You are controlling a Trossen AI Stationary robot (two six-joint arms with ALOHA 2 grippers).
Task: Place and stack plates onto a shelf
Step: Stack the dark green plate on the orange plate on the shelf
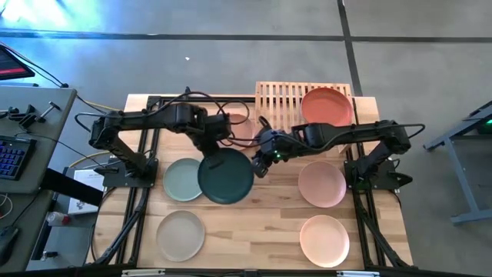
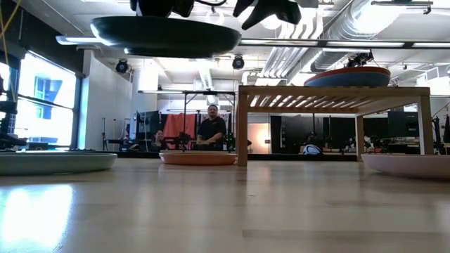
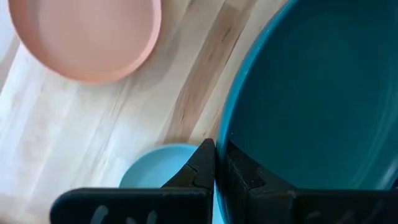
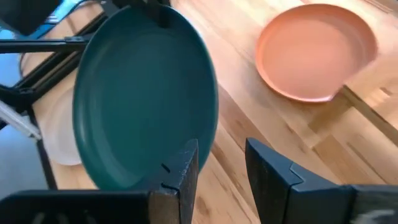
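Note:
I expect the dark teal plate (image 1: pixel 226 177) to cover the red-orange plate (image 1: pixel 327 106) almost completely when I lower it onto that plate, because their rims look about equally wide.
The dark teal plate (image 1: pixel 225 177) hangs in the air above the table's middle, roughly level in the low view (image 2: pixel 165 35). My left gripper (image 1: pixel 211 146) is shut on its far rim. My right gripper (image 1: pixel 260 163) is open just off the plate's right rim, and in its wrist view (image 4: pixel 221 146) one finger stands beside the rim; I see no touch. The bamboo shelf (image 1: pixel 280 98) stands at the far edge. On it the red-orange plate (image 1: pixel 327 106) lies on a blue plate (image 2: pixel 330 79). My left gripper pinches the teal plate's rim (image 3: pixel 221 134) between its two fingers (image 3: pixel 202 168), one on the inner face and one on the outer side. The fingers come from the far left, slanting down. The plate is lifted clear of the table, almost level.
A sage green plate (image 1: pixel 183 179) lies partly under the teal one. A beige plate (image 1: pixel 181 235) lies near left, and two peach-toned plates (image 1: pixel 321 185) (image 1: pixel 324 240) lie on the right. A pink plate (image 1: pixel 240 127) rests by the shelf's left leg. The shelf's left half is bare.

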